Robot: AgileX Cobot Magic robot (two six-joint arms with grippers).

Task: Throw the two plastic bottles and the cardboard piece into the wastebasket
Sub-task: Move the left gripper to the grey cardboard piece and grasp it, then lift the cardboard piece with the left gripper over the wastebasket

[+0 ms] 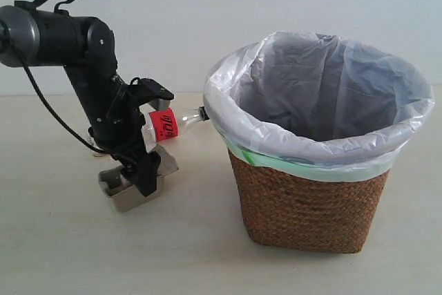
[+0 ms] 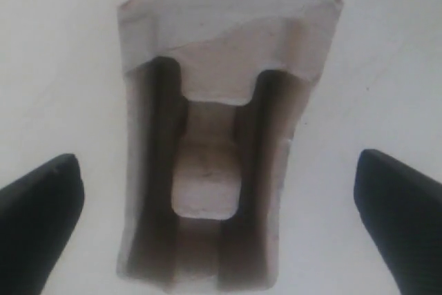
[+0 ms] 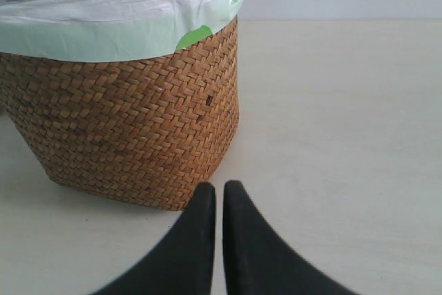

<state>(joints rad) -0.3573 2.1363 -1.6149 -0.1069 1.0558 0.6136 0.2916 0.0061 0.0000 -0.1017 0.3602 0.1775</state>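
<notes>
The left gripper's open fingers straddle the cardboard piece's narrow width (image 2: 206, 184), so the robot should go on moving them straight down until they are on either side of its long walls (image 1: 131, 200) before it closes them.
The grey-brown cardboard piece (image 1: 123, 191) lies on the table at the left. My left gripper (image 1: 141, 170) hangs just over it, open; in the left wrist view the cardboard piece (image 2: 228, 67) sits between the two wide-apart black fingers (image 2: 41, 219) of the gripper (image 2: 219, 222), touching neither. Behind the arm lies the red-label bottle (image 1: 164, 124), its neck pointing at the wastebasket (image 1: 311, 198). The green-cap bottle is out of view. My right gripper (image 3: 219, 195) is shut on nothing, raised above the table beside the wicker wastebasket (image 3: 138, 122); it is absent from the exterior view.
The white liner bag (image 1: 311, 88) stands open above the basket's green band (image 1: 276, 162). Bare pale table (image 1: 103, 253) stretches in front of the arm and the basket. A plain wall rises behind.
</notes>
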